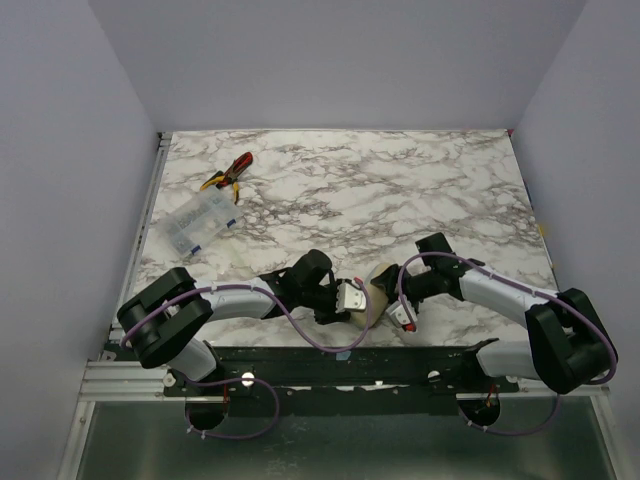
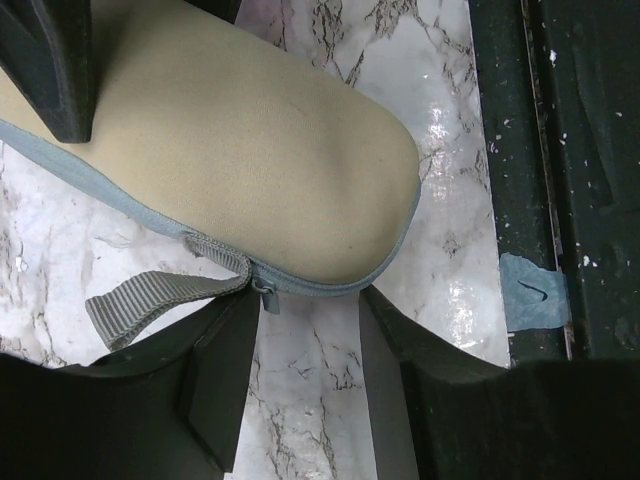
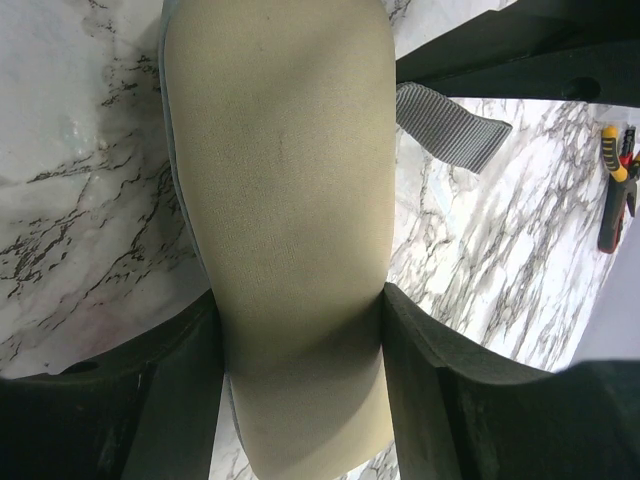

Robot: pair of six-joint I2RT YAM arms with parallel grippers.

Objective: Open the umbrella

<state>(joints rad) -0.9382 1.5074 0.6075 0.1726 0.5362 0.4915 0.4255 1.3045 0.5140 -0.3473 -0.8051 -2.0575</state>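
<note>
Next, my left gripper moves slightly forward over the table and centres its open fingers on the zip pull, because the zip pull is against one of its fingers beside the strap.
A cream tube-shaped fabric sleeve with a grey zip seam lies on the marble table near its front edge, between my two grippers. My right gripper is shut on the sleeve, with a finger on each side of its middle. My left gripper is open and empty, its fingertips just short of the sleeve's rounded end, by the zip pull and a grey webbing strap. No lavender umbrella, shaft or handle shows in any view.
Red-and-yellow pliers and a clear plastic box lie at the back left. The black front rail with a piece of blue tape runs close beside the sleeve's end. Purple walls stand on three sides.
</note>
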